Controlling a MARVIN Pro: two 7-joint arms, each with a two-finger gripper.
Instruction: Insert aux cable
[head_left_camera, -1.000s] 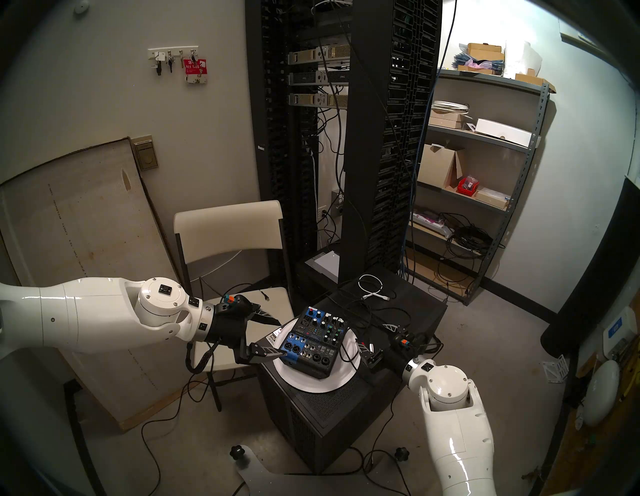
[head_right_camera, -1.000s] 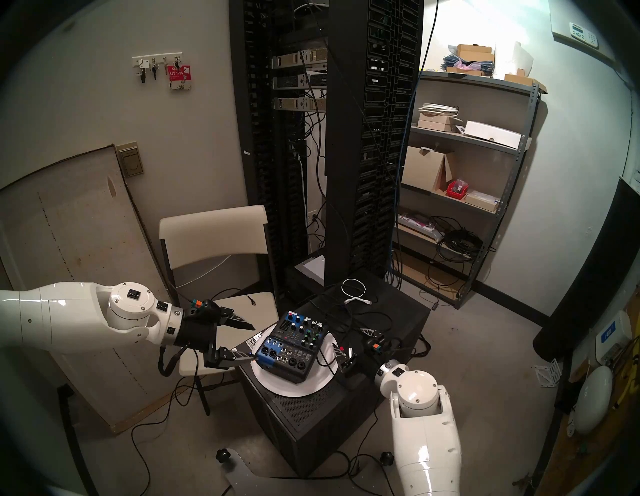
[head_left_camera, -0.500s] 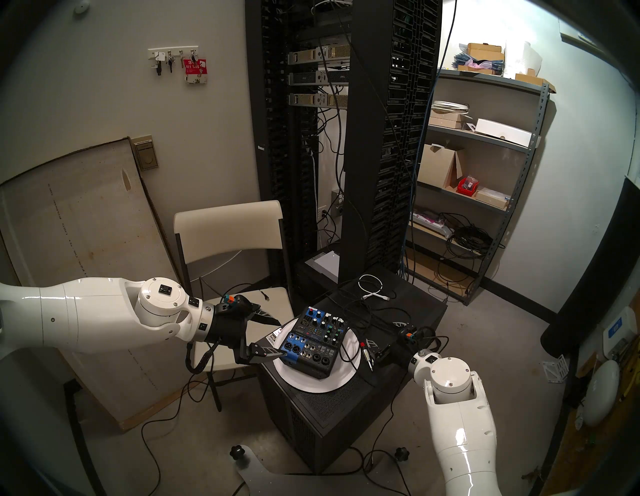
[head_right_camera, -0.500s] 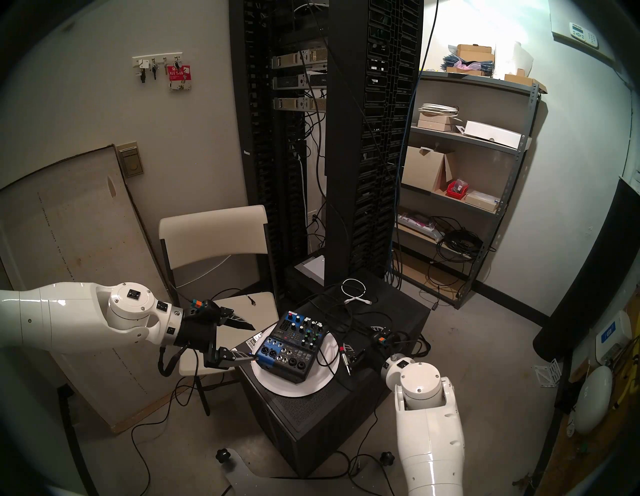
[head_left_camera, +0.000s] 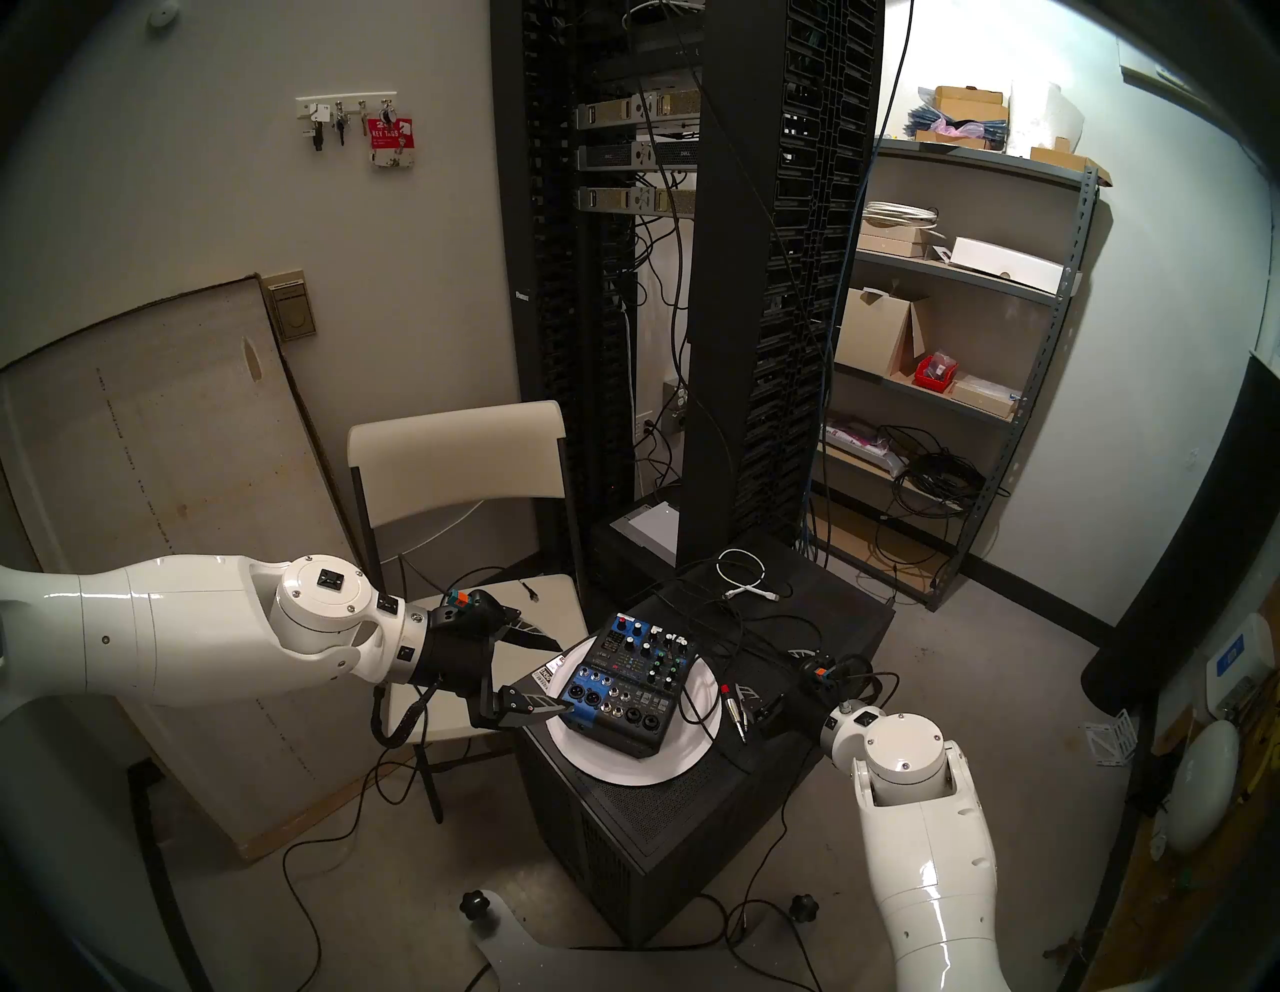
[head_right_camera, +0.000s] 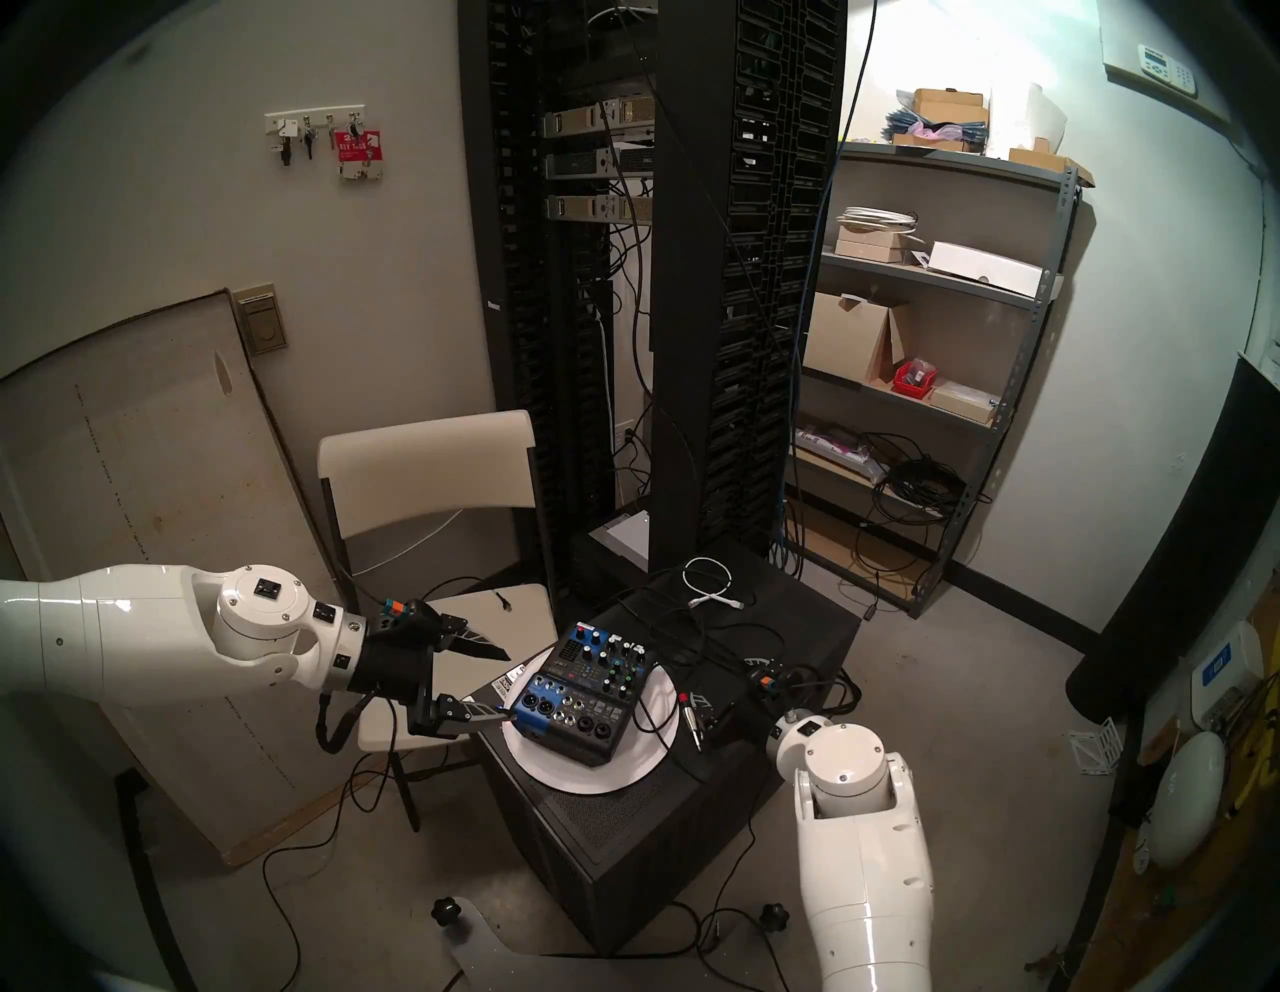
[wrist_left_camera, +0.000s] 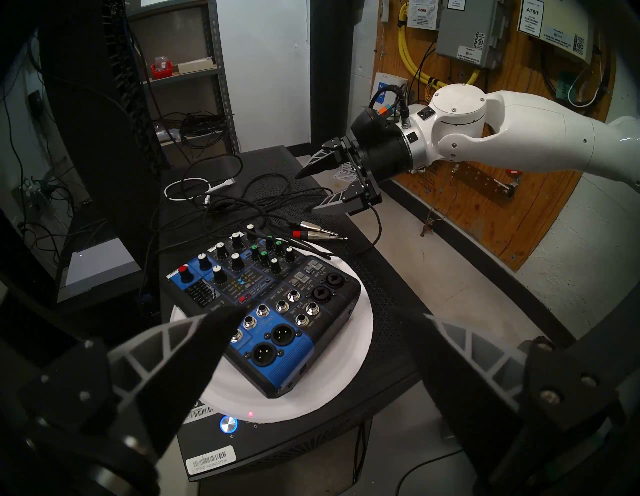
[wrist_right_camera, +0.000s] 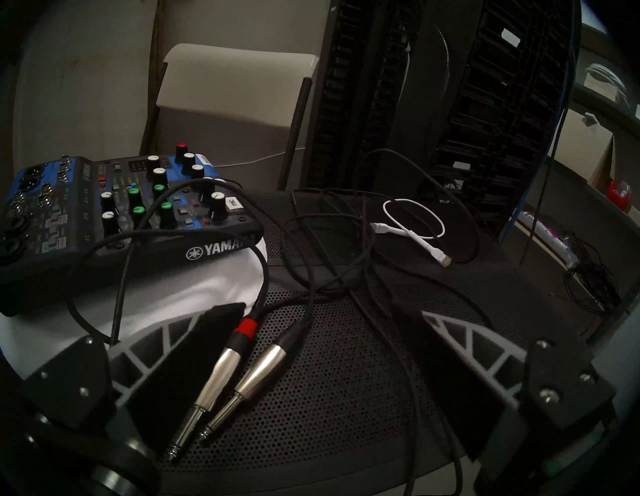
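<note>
My gripper will lift the plain plug (wrist_right_camera: 256, 374) up alone and leave the red-ringed plug behind, because separate slack loops (wrist_right_camera: 310, 281) run behind the plugs.
The aux cable's plain plug (wrist_right_camera: 258, 372), dark sleeve and silver pin, lies on the black case's perforated top (wrist_right_camera: 346, 398), right beside a like plug with a red ring (wrist_right_camera: 221, 367). Both also show in the left wrist view, the plain one (wrist_left_camera: 313, 226) farther off. My right gripper (wrist_right_camera: 311, 308) is open and empty, with both plugs between its fingers, nearer the left one. It also shows in the head view (head_left_camera: 769, 675). The blue and black mixer (head_left_camera: 630, 682) sits on a white round plate (head_left_camera: 623, 765). My left gripper (head_left_camera: 562, 677) is open at the mixer's left corner.
A white coiled cable (head_left_camera: 741, 568) and loose black cable loops (wrist_right_camera: 329, 221) lie on the case behind the plugs; one loop runs over the mixer. A folding chair (head_left_camera: 457, 450) stands at the left, a server rack (head_left_camera: 692, 277) behind, shelves (head_left_camera: 970, 346) at the right.
My right arm has drawn back to the right, away from the plate, and the two plugs now lie uncovered on the case. The left arm has not moved.
</note>
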